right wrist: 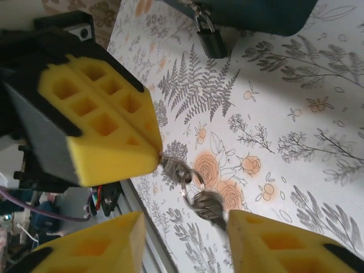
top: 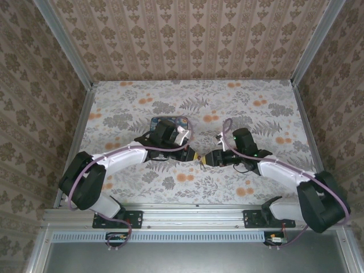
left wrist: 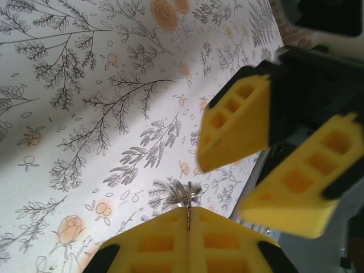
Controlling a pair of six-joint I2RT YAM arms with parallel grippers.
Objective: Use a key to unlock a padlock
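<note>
The key (right wrist: 175, 169) is held by its blade in my left gripper, so I should turn it and bring my right gripper around to grasp the ring (right wrist: 192, 187).
My left gripper (left wrist: 189, 209) is shut on the key (left wrist: 187, 217), whose thin blade is pinched edge-on between the yellow pads. A small ring (right wrist: 193, 177) hangs from that key with a second key (right wrist: 207, 205) on it. My right gripper (right wrist: 183, 227) is open, its fingers on either side of the dangling second key, which lies close to the right-hand pad (right wrist: 273, 244). The tiny dark padlock (right wrist: 210, 41) with a thin shackle hangs on the dark-blue box (right wrist: 256, 11) farther back. From above, the left gripper (top: 192, 155) and right gripper (top: 210, 159) meet tip to tip.
The dark-blue painted box (top: 169, 123) sits on the floral tabletop (top: 261, 96) just behind the left wrist. Metal rails (top: 193, 213) edge the table at the front and patterned walls enclose the sides. The right gripper's yellow fingers (left wrist: 239, 122) fill the upper right of the left wrist view.
</note>
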